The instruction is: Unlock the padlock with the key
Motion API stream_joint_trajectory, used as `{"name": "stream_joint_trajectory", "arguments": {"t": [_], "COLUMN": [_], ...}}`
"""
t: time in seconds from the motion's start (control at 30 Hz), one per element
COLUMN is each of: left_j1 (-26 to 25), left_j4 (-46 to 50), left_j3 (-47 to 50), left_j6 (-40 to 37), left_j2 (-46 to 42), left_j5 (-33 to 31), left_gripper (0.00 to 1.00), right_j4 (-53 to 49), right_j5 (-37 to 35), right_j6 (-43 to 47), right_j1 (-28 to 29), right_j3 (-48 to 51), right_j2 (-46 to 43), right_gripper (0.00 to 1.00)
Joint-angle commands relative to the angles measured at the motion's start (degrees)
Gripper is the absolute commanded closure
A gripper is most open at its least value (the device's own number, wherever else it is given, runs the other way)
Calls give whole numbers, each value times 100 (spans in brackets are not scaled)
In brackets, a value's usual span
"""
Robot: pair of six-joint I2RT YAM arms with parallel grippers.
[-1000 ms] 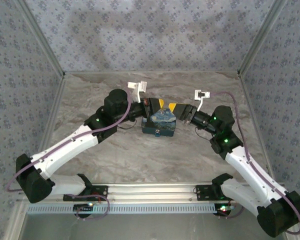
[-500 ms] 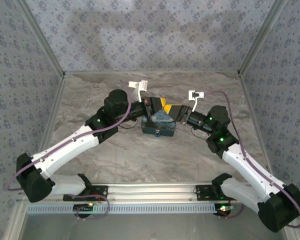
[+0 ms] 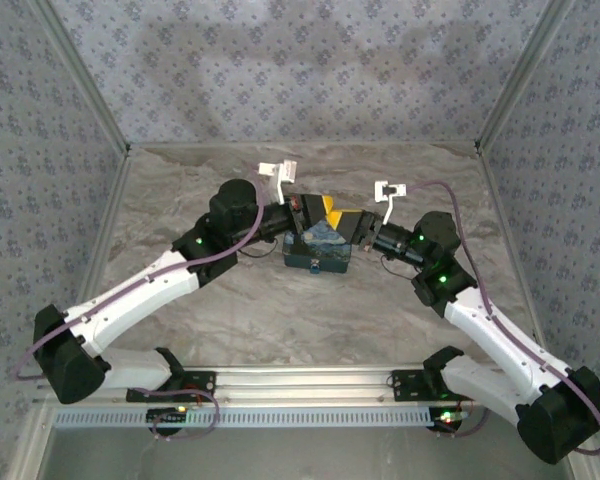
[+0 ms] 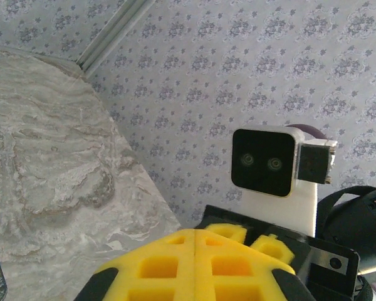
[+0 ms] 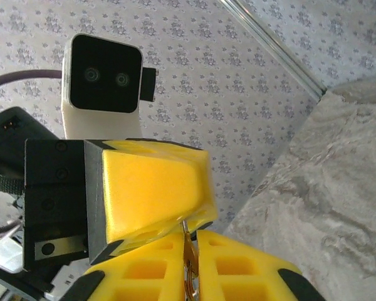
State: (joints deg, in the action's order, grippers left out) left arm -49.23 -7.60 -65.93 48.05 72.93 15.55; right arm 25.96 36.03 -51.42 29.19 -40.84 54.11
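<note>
The key (image 5: 190, 254) points straight from my right gripper into my left gripper, so my left gripper should open and retake the key (image 5: 185, 227) after my right gripper turns it.
Above the painted box (image 3: 320, 245), my left gripper (image 3: 329, 211) and right gripper (image 3: 343, 216) meet tip to tip. The right wrist view shows a brass key (image 5: 189, 263) pinched upright between my right gripper's (image 5: 189, 241) yellow pads (image 5: 250, 266). Its upper tip runs into the seam of the left gripper's shut pads (image 5: 153, 191). In the left wrist view my left gripper (image 4: 195, 241) has its pads pressed flush together, and the key is hidden there. A tiny dark padlock (image 3: 314, 265) sits at the box's near side, too small to make out clearly.
The box stands mid-table on the marbled surface (image 3: 280, 310). Patterned walls (image 3: 300, 70) close in the back and both sides. The right wrist camera (image 4: 263, 163) faces the left gripper at close range. Bare table lies in front of and beside the box.
My right arm has swung left until its gripper meets the left one, and its jaws have shut on the key. The left arm has hardly moved.
</note>
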Motion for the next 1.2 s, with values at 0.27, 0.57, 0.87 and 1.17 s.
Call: {"name": "stream_joint_trajectory", "arguments": {"t": [0.27,0.57,0.87,1.17], "left_j1": [-12,100,182,165], "left_j4": [43,1097,1889,1750], "left_j3": [-78,-122,-245,-428], "left_j6": [-7,108,463,710], "left_j2": [-179,-440,-405,-188], "left_j5": [-153,-823,-1348,-1125], "left_gripper": [69,52,44,38], "right_j4": [-1033,-3416,-4218,-3549], "right_j5": [-44,-1451,-4557,-6728], "right_j6": [958,3060,4846,5889], "right_j1": [-29,199,1381,2355], "right_j3": [-406,-1176,-1631,-1423], "right_j2": [-228,-351,-64,55], "right_gripper": [100,100,100,100]}}
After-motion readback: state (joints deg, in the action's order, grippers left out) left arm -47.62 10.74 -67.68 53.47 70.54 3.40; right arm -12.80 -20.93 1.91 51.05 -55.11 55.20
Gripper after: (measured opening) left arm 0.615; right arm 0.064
